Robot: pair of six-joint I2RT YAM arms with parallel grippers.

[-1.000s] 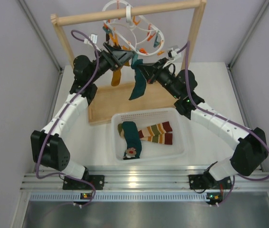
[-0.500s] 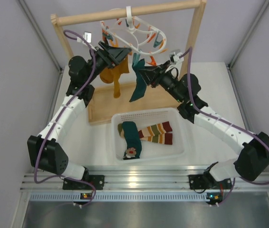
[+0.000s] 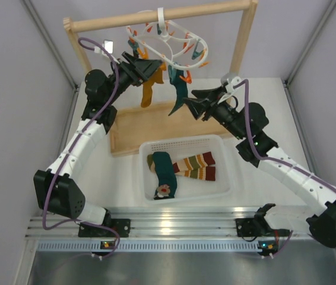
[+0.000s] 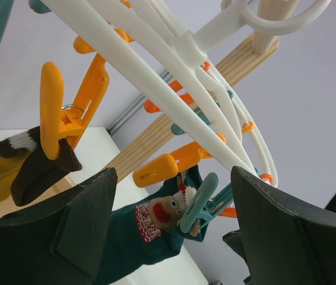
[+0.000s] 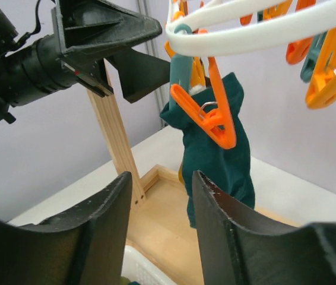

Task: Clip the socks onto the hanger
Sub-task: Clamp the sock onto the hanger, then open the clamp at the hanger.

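I can see the empty orange clip (image 5: 209, 110) hanging crooked next to the teal clip, so my right gripper should take its lower end (image 5: 225, 136) and turn it edge-on, with my left gripper above.
The white ring hanger (image 3: 167, 40) hangs by its hook from the wooden rail. A dark teal sock (image 3: 178, 92) dangles from it, pinched by a teal clip (image 4: 199, 202), its face motif (image 4: 167, 209) showing. Beside it a mustard sock with a brown cuff (image 4: 34, 169) hangs from an orange clip (image 4: 67, 116). My left gripper (image 3: 150, 68) is open just under the ring, nothing between its fingers (image 4: 55, 231). My right gripper (image 3: 195, 101) is open, right of the teal sock (image 5: 215, 154) and apart from it. Another teal sock (image 3: 167, 172) and striped socks (image 3: 195, 166) lie in the basket.
A white mesh basket (image 3: 183, 141) stands at mid-table in front of a flat wooden tray (image 3: 131, 132). The wooden rail frame (image 3: 156, 18) has posts (image 5: 117, 136) at both sides. Several free orange and teal clips (image 5: 328, 71) dangle from the ring.
My right gripper has opened, let go of the hanging teal sock and drawn back to the right. The sock now hangs from the clip alone. The left arm has barely moved.
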